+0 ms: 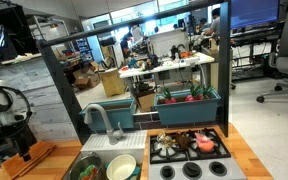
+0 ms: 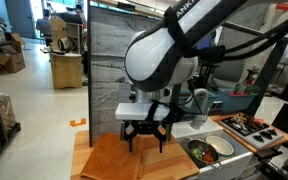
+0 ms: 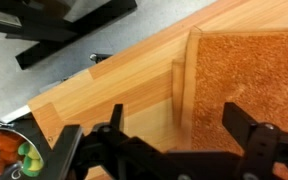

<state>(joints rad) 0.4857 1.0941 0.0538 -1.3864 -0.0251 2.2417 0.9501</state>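
Note:
Next, I move in over the towel's middle (image 3: 271,92) before pressing my open fingers onto the cloth and sliding it, since my gripper straddles the edge of the orange-brown towel (image 3: 190,90), partly above wood.
My gripper (image 3: 175,114) is open and empty. It hangs just above the wooden counter (image 3: 94,85), straddling the folded edge of an orange-brown textured towel (image 3: 249,70). In both exterior views the gripper (image 2: 145,144) (image 1: 25,148) hovers low over this towel (image 2: 112,160) at the end of the counter. One finger is over the towel and one is over bare wood. A silver bowl with orange and green toy food (image 3: 8,155) sits off to one side.
A toy sink with a grey faucet (image 1: 102,118) holds the silver bowl (image 1: 84,168) and a pale pot (image 1: 121,167). A stove with toy food (image 1: 189,160) lies beyond it. A teal bin (image 1: 189,100) sits behind. A grey back panel (image 2: 109,60) stands behind the counter.

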